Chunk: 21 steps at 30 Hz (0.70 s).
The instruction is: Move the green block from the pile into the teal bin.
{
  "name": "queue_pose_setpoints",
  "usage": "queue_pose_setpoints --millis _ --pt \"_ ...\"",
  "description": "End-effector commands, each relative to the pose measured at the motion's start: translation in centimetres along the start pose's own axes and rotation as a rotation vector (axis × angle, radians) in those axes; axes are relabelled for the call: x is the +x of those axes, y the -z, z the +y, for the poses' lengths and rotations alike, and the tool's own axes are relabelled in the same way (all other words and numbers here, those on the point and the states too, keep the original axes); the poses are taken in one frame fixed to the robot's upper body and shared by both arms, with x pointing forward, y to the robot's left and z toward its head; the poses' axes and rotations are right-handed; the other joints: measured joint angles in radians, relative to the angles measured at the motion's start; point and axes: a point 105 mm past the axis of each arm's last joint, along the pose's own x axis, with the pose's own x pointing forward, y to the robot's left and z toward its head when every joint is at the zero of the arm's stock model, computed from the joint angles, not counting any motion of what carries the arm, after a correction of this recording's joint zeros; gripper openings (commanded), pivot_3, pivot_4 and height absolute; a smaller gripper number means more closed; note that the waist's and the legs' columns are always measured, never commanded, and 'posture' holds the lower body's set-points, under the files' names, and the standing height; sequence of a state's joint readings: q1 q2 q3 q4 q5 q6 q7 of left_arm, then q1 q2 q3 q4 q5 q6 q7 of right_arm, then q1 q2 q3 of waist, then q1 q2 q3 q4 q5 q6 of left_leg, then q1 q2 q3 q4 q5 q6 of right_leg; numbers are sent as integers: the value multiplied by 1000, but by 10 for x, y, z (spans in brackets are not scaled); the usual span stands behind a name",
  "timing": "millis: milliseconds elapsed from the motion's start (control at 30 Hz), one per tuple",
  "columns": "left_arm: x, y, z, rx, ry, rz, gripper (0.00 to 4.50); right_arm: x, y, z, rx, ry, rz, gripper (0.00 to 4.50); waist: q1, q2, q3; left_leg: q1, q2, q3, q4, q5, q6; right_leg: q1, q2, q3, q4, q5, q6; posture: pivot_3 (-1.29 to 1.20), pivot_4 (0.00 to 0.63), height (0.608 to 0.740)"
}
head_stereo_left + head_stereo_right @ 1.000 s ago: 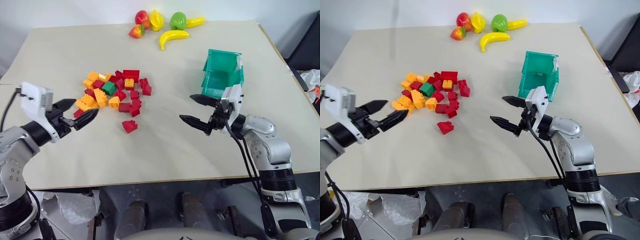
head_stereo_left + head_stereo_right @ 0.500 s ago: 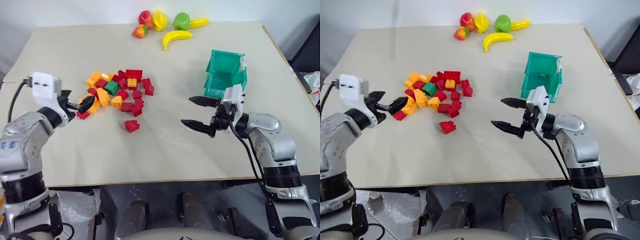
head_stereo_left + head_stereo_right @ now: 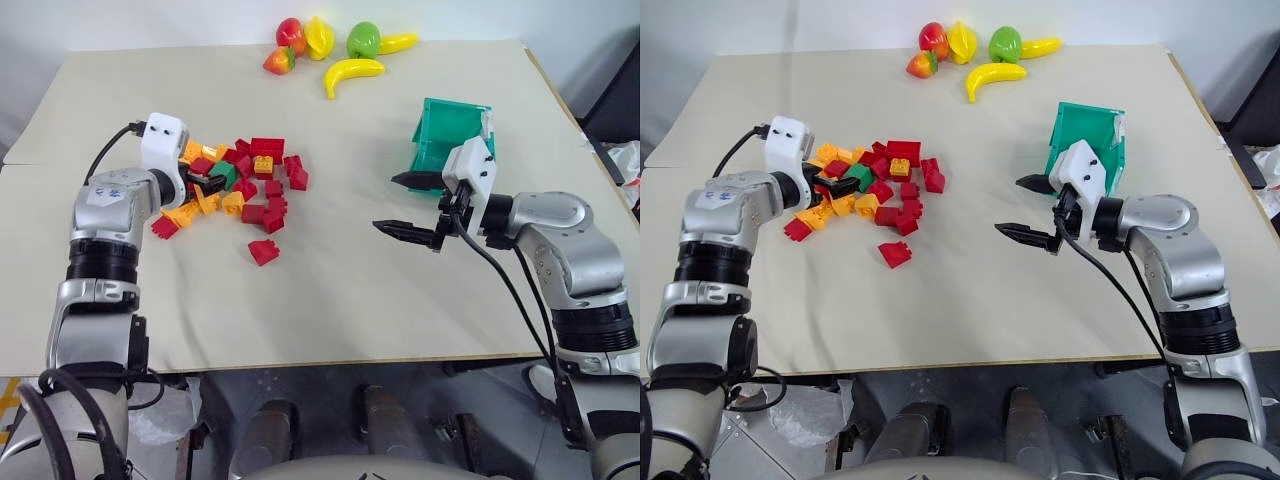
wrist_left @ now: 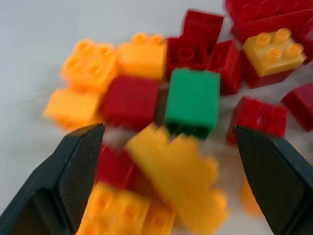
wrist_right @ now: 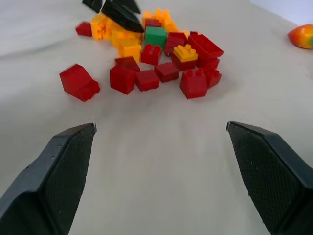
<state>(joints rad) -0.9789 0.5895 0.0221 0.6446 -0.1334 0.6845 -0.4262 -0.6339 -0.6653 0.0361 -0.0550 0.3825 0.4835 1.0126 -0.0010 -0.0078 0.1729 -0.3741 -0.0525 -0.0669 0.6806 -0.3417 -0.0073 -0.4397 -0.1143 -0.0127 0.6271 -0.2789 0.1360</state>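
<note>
The teal bin is near the robot's right gripper and far from the green block, so the left gripper should put the block down midway for the right gripper.
The pile of red and orange-yellow bricks lies left of the table's middle. The green block sits near its middle, lying among red and orange bricks. My left gripper is open and low at the pile's left edge, its tips just short of the green block, which lies ahead between the fingers. The teal bin stands at the right, its cut-away front facing the near edge. Just in front of the bin my right gripper hovers open and empty, pointing left toward the pile.
Toy fruit, including a yellow banana and a green apple, lie at the table's far edge. One red brick lies apart on the near side of the pile. Bare tabletop spans between the pile and the bin.
My left arm has reached forward from the near left edge to the pile, its open fingers now at the green block. The right gripper has lifted slightly and turned, still open.
</note>
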Motion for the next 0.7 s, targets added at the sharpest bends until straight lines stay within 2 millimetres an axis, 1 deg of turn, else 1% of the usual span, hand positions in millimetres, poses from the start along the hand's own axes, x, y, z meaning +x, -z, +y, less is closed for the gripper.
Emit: queue_pose_setpoints --millis 33,100,233,300,400,700 --pt "9 -18 -8 27 47 -31 4481 -4 -13 -2 -34 -4 23 4500 0 0 0 -1 0 0 0 0 0 -1 0 0 0 0 0 0 150 740" --pt "16 -21 -17 26 87 -13 4481 -4 -16 -3 -35 -1 25 4500 0 0 0 -2 -1 0 0 0 0 -1 0 0 0 0 0 0 150 740" --pt "24 -17 -25 -10 124 32 4481 -4 -15 -5 -39 16 29 4500 -1 -1 0 -2 -1 0 0 0 0 -2 0 0 0 0 1 0 150 740" --pt "26 -15 -27 -21 130 58 4481 -5 -15 -6 -40 20 32 4500 -4 -1 0 -2 -1 1 0 0 0 -3 0 0 0 0 1 0 150 740" --pt "29 -9 -24 -24 95 113 4481 -6 -13 -6 -43 28 43 4500 -2 -1 0 -2 -1 1 0 0 0 -3 0 0 1 0 1 0 150 740" --pt "31 -3 -33 -35 117 192 4481 -7 -10 -3 -46 37 42 4500 -3 -1 1 -3 -2 2 0 0 1 -3 -1 1 1 1 1 0 150 740"
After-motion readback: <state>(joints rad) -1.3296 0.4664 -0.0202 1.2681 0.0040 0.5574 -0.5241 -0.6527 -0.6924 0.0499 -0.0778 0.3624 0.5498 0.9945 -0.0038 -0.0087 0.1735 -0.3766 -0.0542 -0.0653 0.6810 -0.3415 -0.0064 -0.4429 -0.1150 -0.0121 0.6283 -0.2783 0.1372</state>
